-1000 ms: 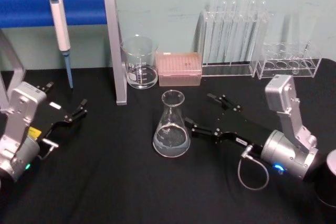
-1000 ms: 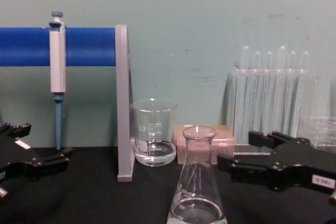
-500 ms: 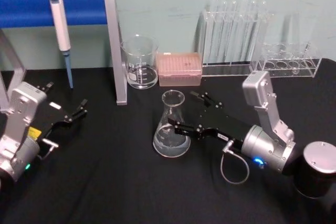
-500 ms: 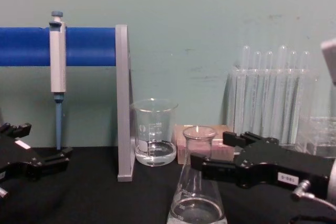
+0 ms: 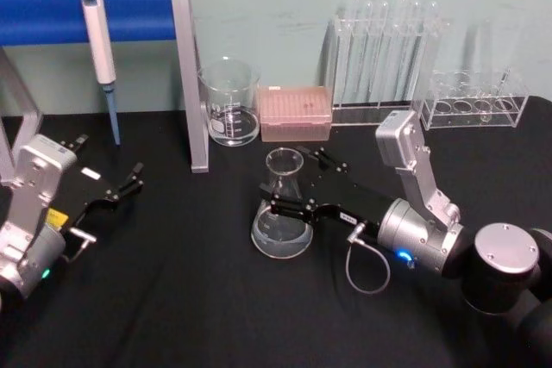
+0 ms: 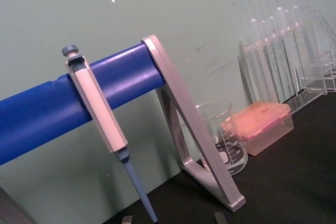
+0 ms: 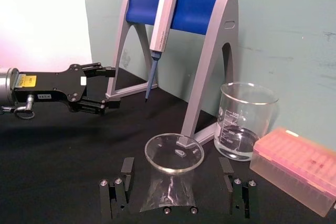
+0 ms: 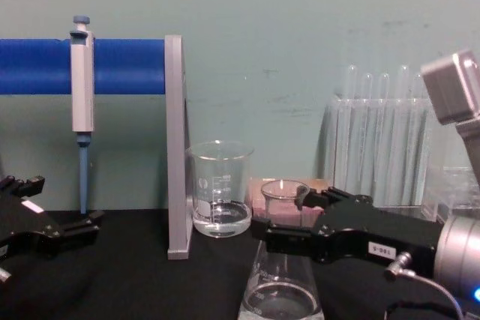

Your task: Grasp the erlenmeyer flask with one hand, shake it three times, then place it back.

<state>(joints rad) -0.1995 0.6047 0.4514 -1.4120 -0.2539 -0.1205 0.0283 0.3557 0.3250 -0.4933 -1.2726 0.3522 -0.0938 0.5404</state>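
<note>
My gripper will shake the flask, and the clear liquid should stay well below the flask's neck because it sits low in the flask's wide base.
The erlenmeyer flask stands upright on the black table, mid-front, with a little clear liquid in its base. My right gripper, black on a silver-grey arm, is open with one finger on each side of the flask's neck. In the right wrist view the flask's rim sits between the two spread fingers, with a gap on both sides. The chest view shows the right gripper at neck height on the flask. My left gripper rests open at the table's left, apart from the flask.
A glass beaker and a pink tip box stand just behind the flask. Test tube racks line the back right. A pipette hangs on the blue-barred stand at the back left.
My right gripper has slid left toward the flask, from beside it to straddling its neck, staying open. The flask and the left arm have not moved.
</note>
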